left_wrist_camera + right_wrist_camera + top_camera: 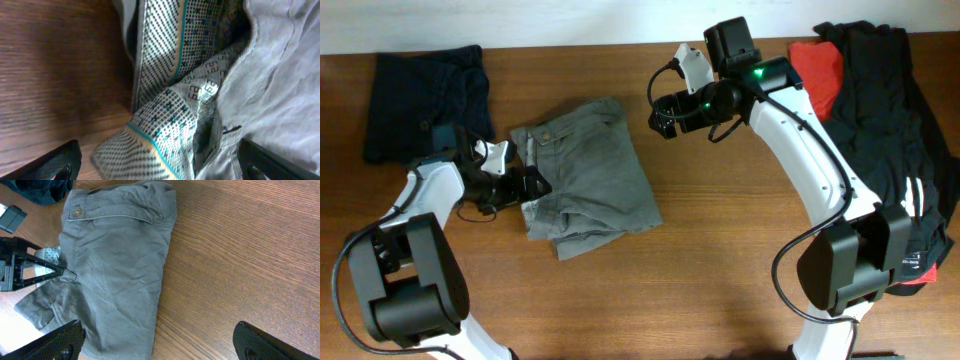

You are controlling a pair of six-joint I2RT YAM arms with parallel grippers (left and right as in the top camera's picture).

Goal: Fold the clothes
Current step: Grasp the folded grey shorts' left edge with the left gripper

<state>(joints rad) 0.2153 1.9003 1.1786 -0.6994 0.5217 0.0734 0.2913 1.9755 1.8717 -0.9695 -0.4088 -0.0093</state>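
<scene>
My left gripper should go on moving in, as the dotted lining (pixel 167 114) sticks out of the grey garment in line with the gripper's fingers, until they pinch its teal-trimmed end (pixel 146 145).
A grey garment (pixel 590 175) with a waistband and button lies folded mid-table, also seen from the right wrist (pixel 120 265). My left gripper (pixel 532 186) stands open at the garment's left edge. In its own view the gripper (pixel 160 167) straddles a dotted, teal-trimmed pocket lining (pixel 165 115) turned out of the grey cloth (pixel 280 85), without pinching it. My right gripper (pixel 662 112) hovers open above the table off the garment's upper right corner. Its fingers (pixel 265 345) span the garment's folded edge and bare wood.
A navy garment (pixel 425 100) lies folded at the back left. A heap of black clothes with white marks (pixel 895 130) and a red piece (pixel 818 68) fills the right side. Bare wooden table (pixel 720 250) lies in front and between the garments.
</scene>
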